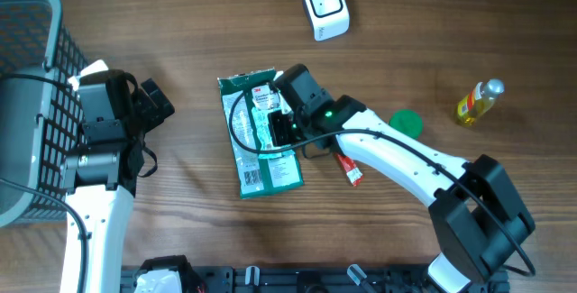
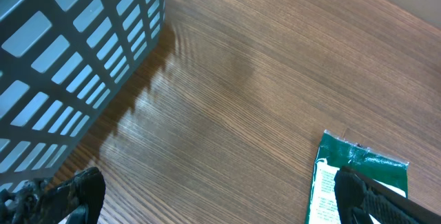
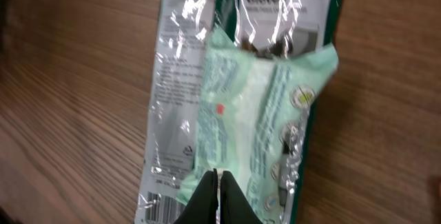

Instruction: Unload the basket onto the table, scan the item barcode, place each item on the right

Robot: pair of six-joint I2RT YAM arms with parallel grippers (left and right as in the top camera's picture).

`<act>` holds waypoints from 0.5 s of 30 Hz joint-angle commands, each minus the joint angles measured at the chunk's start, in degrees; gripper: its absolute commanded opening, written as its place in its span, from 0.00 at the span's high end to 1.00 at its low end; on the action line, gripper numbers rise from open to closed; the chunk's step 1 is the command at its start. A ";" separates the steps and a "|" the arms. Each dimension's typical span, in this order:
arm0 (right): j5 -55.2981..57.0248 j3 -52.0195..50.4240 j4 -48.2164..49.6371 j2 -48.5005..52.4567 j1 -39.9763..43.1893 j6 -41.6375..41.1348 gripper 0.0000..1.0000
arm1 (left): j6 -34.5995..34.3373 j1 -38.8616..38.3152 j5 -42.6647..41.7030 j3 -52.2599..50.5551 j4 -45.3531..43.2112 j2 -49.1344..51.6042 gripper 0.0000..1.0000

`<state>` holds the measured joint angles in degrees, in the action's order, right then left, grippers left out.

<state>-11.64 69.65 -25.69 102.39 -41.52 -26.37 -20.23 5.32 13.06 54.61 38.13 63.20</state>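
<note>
My right gripper needs to open its fingers wide around the packet's front end (image 3: 260,189), because they are closed above the pale green packet (image 3: 241,114) on the glove package.
A green glove package (image 1: 261,171) lies flat at the table's middle, its barcode (image 1: 252,181) near the front end. My right gripper (image 1: 281,129) sits over the package. In the right wrist view its fingertips (image 3: 216,176) are shut, with nothing pinched between them. The barcode (image 3: 153,207) shows just left of the fingers. A white scanner (image 1: 325,6) stands at the back. My left gripper (image 1: 158,104) is wide open above bare wood (image 2: 215,189), left of the package (image 2: 358,165), touching nothing.
A grey mesh basket (image 1: 27,22) fills the far left, close to the left arm (image 2: 69,45). A yellow bottle (image 1: 478,102) lies at the right. A green lid (image 1: 406,122) and a red sachet (image 1: 350,169) lie beside the right arm.
</note>
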 commanded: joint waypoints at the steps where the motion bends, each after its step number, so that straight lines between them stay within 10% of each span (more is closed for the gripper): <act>1: -6.16 -5.97 4.39 1.16 -0.02 -2.34 0.96 | 0.50 0.22 0.72 0.48 -0.17 -0.15 0.00; 9: -15.78 -12.63 11.85 11.65 -0.26 -9.55 0.95 | 0.50 0.22 0.72 0.48 -0.17 -0.15 0.00; 15: -23.26 -8.50 12.35 1.77 2.19 -4.50 0.96 | 0.50 0.22 0.72 0.48 -0.17 -0.15 0.00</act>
<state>-31.53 59.48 -13.87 109.30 -40.75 -34.00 -20.23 5.32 13.06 54.61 38.13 63.20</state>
